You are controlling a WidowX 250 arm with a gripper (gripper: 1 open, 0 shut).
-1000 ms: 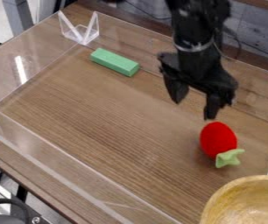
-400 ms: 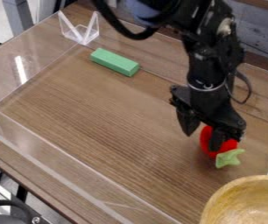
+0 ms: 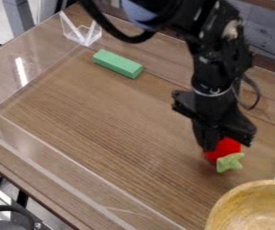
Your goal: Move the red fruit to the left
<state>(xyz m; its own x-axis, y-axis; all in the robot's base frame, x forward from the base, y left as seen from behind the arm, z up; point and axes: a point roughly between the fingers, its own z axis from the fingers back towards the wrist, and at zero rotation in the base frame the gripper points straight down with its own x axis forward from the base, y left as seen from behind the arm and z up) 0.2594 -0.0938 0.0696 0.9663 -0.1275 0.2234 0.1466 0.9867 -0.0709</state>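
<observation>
My gripper should open, lift clear and come down closer to the light green cap (image 3: 230,163), because its fingers are at the back edge of the red fruit (image 3: 222,143).
The red fruit (image 3: 227,151) lies on the wooden table at the right, its light green cap (image 3: 231,163) pointing toward the front. My black gripper (image 3: 219,141) points down over it, and its fingers are closed on the upper part of the fruit. Only the lower red part and the cap show below the fingers. The fruit still rests on the table.
A flat green block (image 3: 119,64) lies at the back, left of centre. A clear acrylic wall (image 3: 32,144) rings the wooden surface. A round wooden bowl (image 3: 260,208) fills the front right corner. A clear stand (image 3: 80,31) sits at the back left.
My gripper came down and to the right onto the fruit, and its fingers closed on it. The fruit has shifted slightly to the left.
</observation>
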